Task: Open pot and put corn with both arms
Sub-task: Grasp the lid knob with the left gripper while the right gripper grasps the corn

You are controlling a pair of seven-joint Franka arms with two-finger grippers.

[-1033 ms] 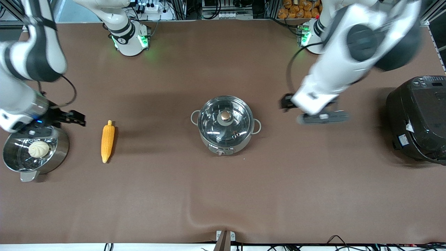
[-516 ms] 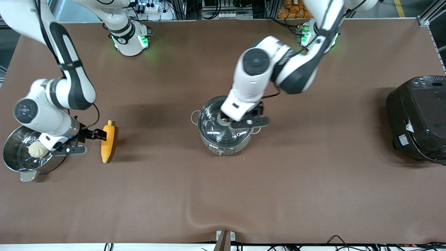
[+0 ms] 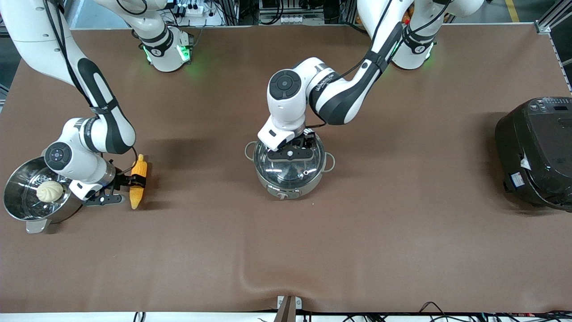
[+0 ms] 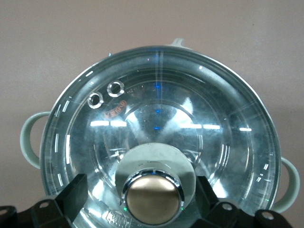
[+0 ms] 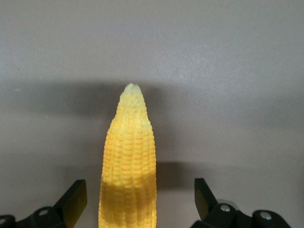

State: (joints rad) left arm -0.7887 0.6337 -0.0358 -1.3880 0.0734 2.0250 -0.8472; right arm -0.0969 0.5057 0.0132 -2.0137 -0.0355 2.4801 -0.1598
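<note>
I should expect the steel pot (image 3: 282, 190) to be empty when I bring the corn over, because only grey shine can be seen through the glass lid (image 3: 282, 171).
The steel pot (image 3: 289, 184) stands mid-table with its glass lid (image 3: 290, 169) on. My left gripper (image 3: 295, 145) is low over the lid. In the left wrist view (image 4: 141, 189) it is open, and its fingers (image 4: 73, 187) stand on either side of the copper knob (image 4: 153, 202) with gaps showing. The corn (image 3: 136, 199) lies toward the right arm's end of the table. My right gripper (image 3: 137, 180) is down at the cob's middle. In the right wrist view (image 5: 140, 197) it is open, with the cob (image 5: 129, 156) between its fingers (image 5: 76, 199) and room on both sides.
A steel steamer pot (image 3: 15, 210) holding a white bun (image 3: 50, 191) stands right beside the right gripper, at the table's end. A large black rice cooker (image 3: 534, 152) stands at the left arm's end. Brown tabletop lies between the corn and the pot.
The left arm swung in from the rice cooker side and came down over the lid knob. The right gripper moved from over the steamer pot onto the corn and lowered around it.
</note>
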